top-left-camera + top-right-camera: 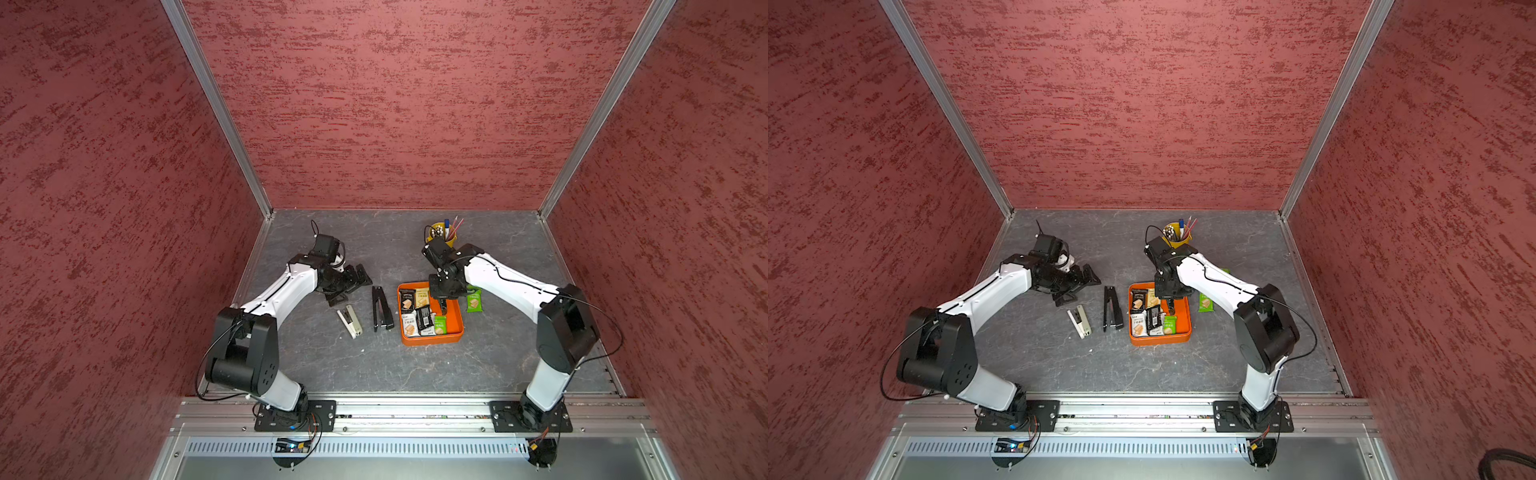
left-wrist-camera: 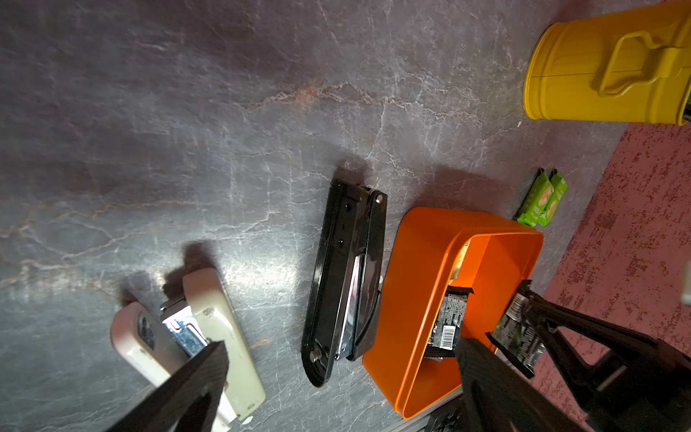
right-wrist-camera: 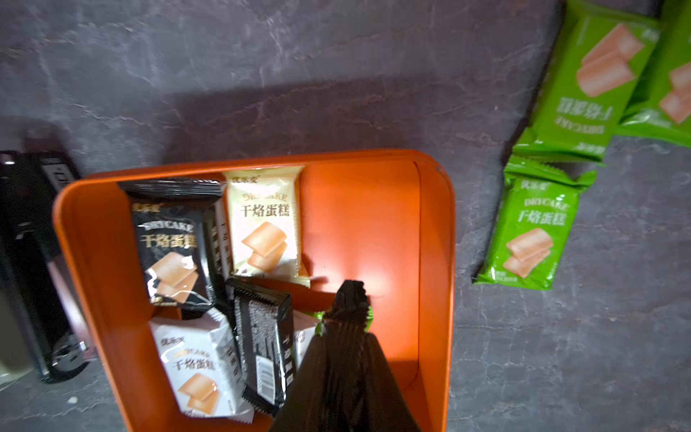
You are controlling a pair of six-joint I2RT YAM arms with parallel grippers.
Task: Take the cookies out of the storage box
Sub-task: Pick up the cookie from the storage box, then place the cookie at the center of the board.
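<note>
The held black packet (image 2: 519,334) hangs clear of the box's cookies, so my right gripper keeps going to the open spot (image 1: 495,306) beside the green packets and lets go there.
The orange storage box (image 1: 432,341) (image 3: 445,262) sits right of the table's centre. Several cookies lie inside: a black packet (image 3: 170,243), a cream one (image 3: 265,224), a white one (image 3: 194,366), a green one and a black one lying printed back up (image 3: 263,344). My right gripper (image 3: 349,295) (image 1: 444,308) hovers above the box, shut on a black packet, with a green packet (image 1: 439,325) lying in the box below the tips. Three green packets (image 3: 531,228) (image 3: 594,74) (image 3: 673,86) lie on the table beside the box. My left gripper (image 1: 351,286) (image 2: 342,346) hangs open left of the box, holding nothing.
A black stapler (image 1: 380,309) (image 2: 347,284) lies just left of the box, and a beige stapler (image 1: 350,321) (image 2: 209,321) lies further left under the left gripper. Behind the right wrist stands a yellow pen bucket (image 1: 442,232) (image 2: 605,67). Red walls enclose three sides.
</note>
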